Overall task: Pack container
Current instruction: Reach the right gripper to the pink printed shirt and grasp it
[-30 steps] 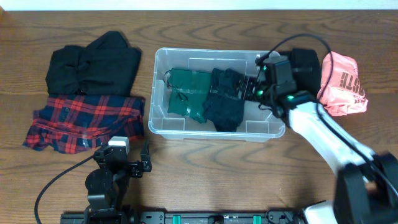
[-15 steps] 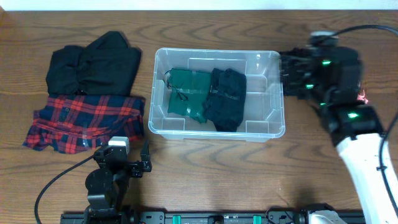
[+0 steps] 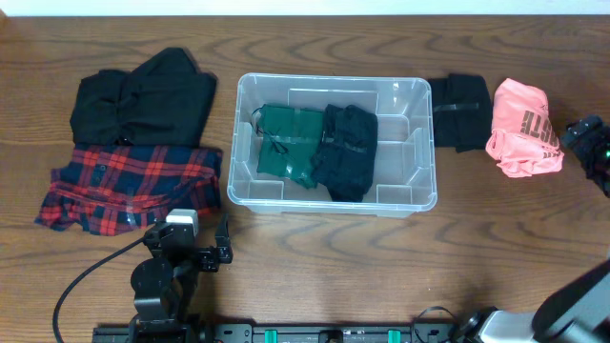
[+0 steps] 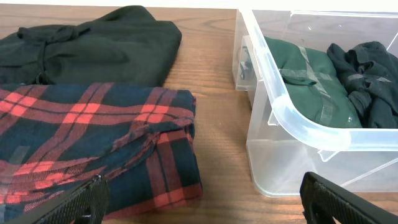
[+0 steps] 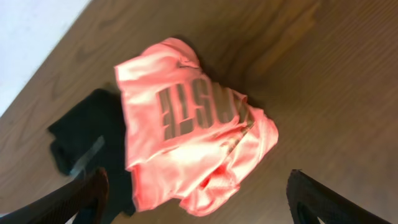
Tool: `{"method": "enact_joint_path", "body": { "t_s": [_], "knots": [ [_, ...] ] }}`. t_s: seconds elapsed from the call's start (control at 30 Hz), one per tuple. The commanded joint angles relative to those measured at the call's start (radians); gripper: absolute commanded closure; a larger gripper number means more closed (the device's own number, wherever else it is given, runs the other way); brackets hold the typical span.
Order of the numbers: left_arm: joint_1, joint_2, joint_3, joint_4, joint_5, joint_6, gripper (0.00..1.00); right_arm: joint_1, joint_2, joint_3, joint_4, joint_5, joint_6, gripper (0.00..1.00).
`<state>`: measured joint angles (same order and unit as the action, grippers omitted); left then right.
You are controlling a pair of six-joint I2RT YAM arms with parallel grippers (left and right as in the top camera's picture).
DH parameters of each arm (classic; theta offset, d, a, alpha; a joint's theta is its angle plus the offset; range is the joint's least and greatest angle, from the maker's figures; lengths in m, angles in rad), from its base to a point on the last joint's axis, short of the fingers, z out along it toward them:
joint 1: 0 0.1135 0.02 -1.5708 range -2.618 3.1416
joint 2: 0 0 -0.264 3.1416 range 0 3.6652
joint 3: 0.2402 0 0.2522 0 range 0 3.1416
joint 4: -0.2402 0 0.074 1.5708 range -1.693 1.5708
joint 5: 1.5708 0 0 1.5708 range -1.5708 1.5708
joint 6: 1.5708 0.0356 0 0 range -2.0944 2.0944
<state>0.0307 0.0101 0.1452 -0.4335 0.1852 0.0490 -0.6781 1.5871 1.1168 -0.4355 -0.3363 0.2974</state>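
The pink garment's printed end (image 3: 539,130) points toward the robot's right gripper and is clear of the folded black item, so the right gripper should carry on reaching until its fingers close on that end (image 3: 548,143).
The container (image 3: 420,143) is a clear plastic bin in the middle of the table. A folded green garment (image 3: 286,141) and a black garment (image 3: 348,148) lie in it. The left wrist view shows its near corner (image 4: 292,124) with the green garment (image 4: 308,78) inside. My right gripper (image 3: 591,143) is at the table's right edge, just right of a pink garment (image 3: 522,129). It is open (image 5: 205,205) and holds nothing, with the pink garment (image 5: 193,149) ahead of it. My left gripper (image 3: 189,243) is open (image 4: 205,208) and empty near the front edge.
A folded black item (image 3: 459,112) lies between the container and the pink garment. Left of the container lie a black garment (image 3: 143,95) and a red plaid shirt (image 3: 133,186), whose folded corner (image 4: 155,155) is just ahead of my left gripper.
My right gripper has pulled away from the container's right end and swung to the right past the pink garment, its jaws wider. The left arm has not moved.
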Motion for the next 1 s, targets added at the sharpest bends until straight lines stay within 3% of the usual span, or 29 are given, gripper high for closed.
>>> {"method": "enact_joint_path", "body": {
  "t_s": [0.0, 0.23, 0.7, 0.87, 0.97],
  "knots": [
    [-0.004, -0.006, -0.020, 0.001, 0.013, -0.005, 0.02, -0.014, 0.126, -0.002, 0.089, -0.193, -0.069, 0.11],
    [-0.004, -0.006, -0.020, 0.001, 0.013, -0.005, 0.02, -0.015, 0.299, -0.002, 0.261, -0.201, -0.096, 0.11],
    [-0.004, -0.006, -0.020, 0.002, 0.013, -0.005, 0.02, -0.013, 0.463, -0.002, 0.311, -0.148, -0.092, 0.13],
    [-0.004, -0.006, -0.020, 0.001, 0.013, -0.005, 0.02, 0.016, 0.486, -0.002, 0.276, -0.195, -0.093, 0.23],
    [-0.004, -0.006, -0.020, 0.002, 0.013, -0.005, 0.02, 0.038, 0.486, -0.002, 0.244, -0.195, -0.093, 0.40]
  ]
}}
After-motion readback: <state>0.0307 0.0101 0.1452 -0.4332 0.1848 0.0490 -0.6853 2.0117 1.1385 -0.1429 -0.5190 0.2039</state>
